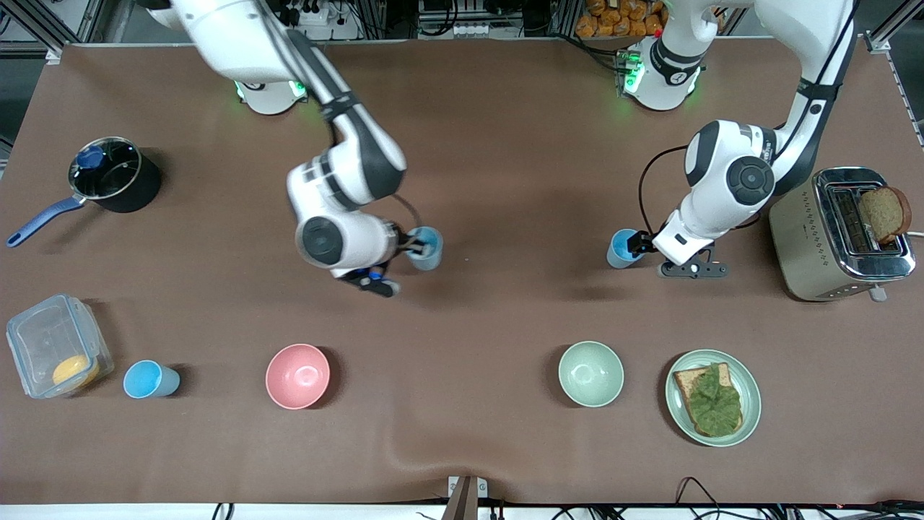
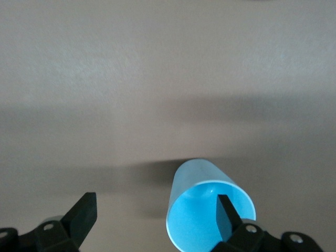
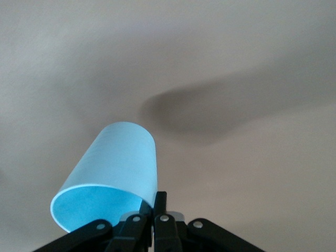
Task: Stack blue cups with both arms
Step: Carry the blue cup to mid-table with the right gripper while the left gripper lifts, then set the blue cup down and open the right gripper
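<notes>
My left gripper's blue cup (image 1: 621, 248) should sit inside the other cup when I lower it, with its rim showing above, because its side narrows (image 2: 195, 174) toward its base.
My right gripper (image 1: 413, 245) is shut on the rim of a blue cup (image 1: 427, 248) over the middle of the table. In the right wrist view the cup (image 3: 115, 168) is tilted, with one finger inside and one outside, and the gripper (image 3: 156, 198) pinches its wall. My left gripper (image 1: 635, 244) is open at a second blue cup (image 1: 621, 248) standing toward the left arm's end. In the left wrist view one finger (image 2: 227, 215) is inside this cup (image 2: 202, 184) and the other finger (image 2: 84, 210) is well outside it, with the gripper (image 2: 156, 199) wide open. A third blue cup (image 1: 149, 379) stands nearer the front camera, toward the right arm's end.
A pink bowl (image 1: 297, 375), a pale green bowl (image 1: 590, 373) and a plate with toast and lettuce (image 1: 713, 397) line the near side. A clear container (image 1: 58, 354) stands beside the third cup. A dark pot (image 1: 115, 177) and a toaster (image 1: 841, 231) holding bread flank the table.
</notes>
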You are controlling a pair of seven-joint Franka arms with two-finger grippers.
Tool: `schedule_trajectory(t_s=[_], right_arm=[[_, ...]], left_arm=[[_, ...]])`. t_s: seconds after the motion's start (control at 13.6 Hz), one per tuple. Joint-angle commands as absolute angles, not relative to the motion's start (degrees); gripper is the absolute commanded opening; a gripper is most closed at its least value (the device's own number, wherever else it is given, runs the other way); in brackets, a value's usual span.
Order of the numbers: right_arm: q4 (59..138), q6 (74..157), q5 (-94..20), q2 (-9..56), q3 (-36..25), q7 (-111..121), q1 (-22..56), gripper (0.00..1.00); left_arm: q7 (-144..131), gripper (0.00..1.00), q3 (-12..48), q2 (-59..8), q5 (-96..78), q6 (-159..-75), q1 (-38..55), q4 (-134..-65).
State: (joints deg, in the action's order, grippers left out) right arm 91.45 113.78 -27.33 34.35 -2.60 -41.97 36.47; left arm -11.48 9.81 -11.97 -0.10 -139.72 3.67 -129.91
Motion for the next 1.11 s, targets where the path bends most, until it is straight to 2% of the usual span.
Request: schedule_trajectory(t_s=[0.0,0.29,0.37,0.44,0.52,0.59,0.66,0.88,0.96,1.03], right_arm=[[86.58,117.84,-31.46,39.10,-3.52,-45.25,41.90,0.00],[84.73,121.29,-33.40,40.78,-3.52,-47.11,45.09,0.00],[84.73,121.29,-33.49,41.04,-3.52,-47.20,45.09,0.00],[84.73,121.29,-33.57,41.22,-3.52,-47.55,45.09,0.42],[84.64,121.29,-33.57,41.31,-3.52,-48.16,45.09,0.79],[84.46,121.20,-33.49,41.13,-3.52,-48.08,45.09,1.00],[83.59,121.20,-33.57,40.87,-3.52,-48.16,45.17,1.00],[79.54,119.45,-32.52,39.38,-4.04,-47.64,44.31,1.00],[79.11,116.05,-32.61,38.50,-3.96,-47.55,41.77,1.00],[78.58,111.06,-32.61,37.10,-4.04,-47.37,39.49,1.00]], left_arm=[[-12.22,1.00,10.81,-11.08,-1.23,-140.63,3.69,-132.45],[-12.22,1.00,10.81,-11.69,-1.23,-140.71,3.69,-132.80],[-12.22,0.97,10.72,-11.78,-1.23,-140.80,3.69,-132.89],[-12.22,0.82,10.81,-11.95,-1.23,-140.80,3.60,-132.89],[-12.13,0.69,10.72,-12.13,-1.23,-140.80,3.60,-132.89],[-12.22,0.60,10.81,-12.22,-1.23,-140.80,3.60,-132.89],[-12.13,0.49,10.81,-12.56,-1.23,-140.80,3.60,-132.89],[-12.13,0.30,10.81,-13.18,-1.23,-140.80,3.60,-132.80],[-12.13,0.22,10.81,-13.18,-1.23,-140.80,3.60,-132.80],[-12.04,0.09,10.72,-13.10,-1.23,-140.80,3.60,-132.72]])
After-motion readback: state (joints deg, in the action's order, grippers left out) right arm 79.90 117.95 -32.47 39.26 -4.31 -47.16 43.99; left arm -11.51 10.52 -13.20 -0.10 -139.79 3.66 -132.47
